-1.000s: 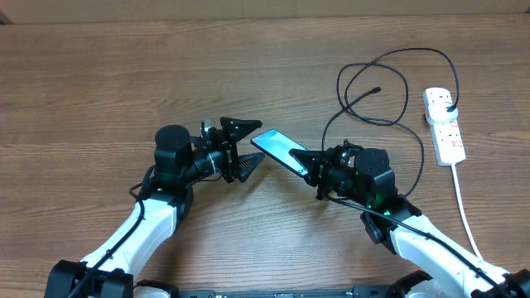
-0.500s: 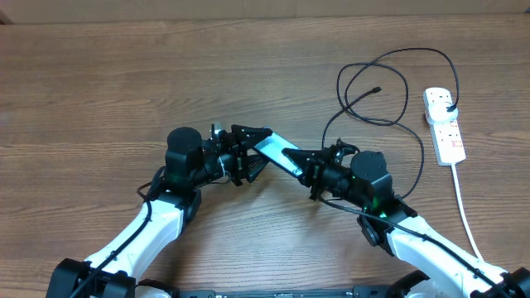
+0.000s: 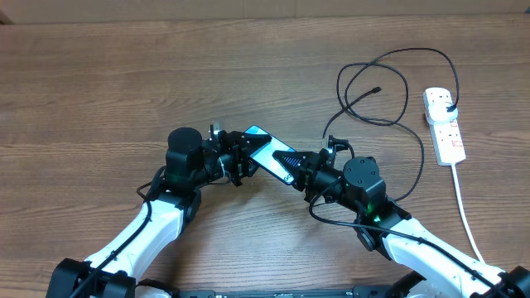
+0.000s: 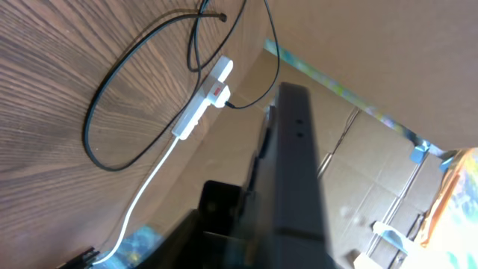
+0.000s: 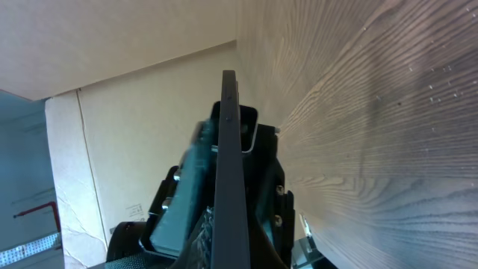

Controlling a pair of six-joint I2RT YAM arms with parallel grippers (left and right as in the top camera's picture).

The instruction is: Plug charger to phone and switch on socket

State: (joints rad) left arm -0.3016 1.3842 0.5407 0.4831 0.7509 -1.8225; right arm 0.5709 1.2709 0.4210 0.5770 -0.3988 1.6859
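Observation:
I should leave the phone to my left gripper and take the charger's connector with my right gripper, because both my grippers hold the phone and the connector lies loose.
The phone, with its light-blue screen, hangs above the table between my two grippers. My right gripper is shut on its right end. My left gripper has its jaws drawn in around the left end. In the left wrist view the phone stands edge-on, close in front of the jaws. The right wrist view shows the phone as a thin dark edge clamped in the jaws. The charger lies looped at the back right, its connector tip loose on the wood. Its plug sits in the white socket.
A thick white cord runs from the socket toward the table's front right edge. The left wrist view also shows the socket and the charger's loop, with cardboard boxes beyond the table.
The right gripper has carried the phone leftward into the left gripper. The left gripper's wide-open jaws have narrowed around the phone's left end.

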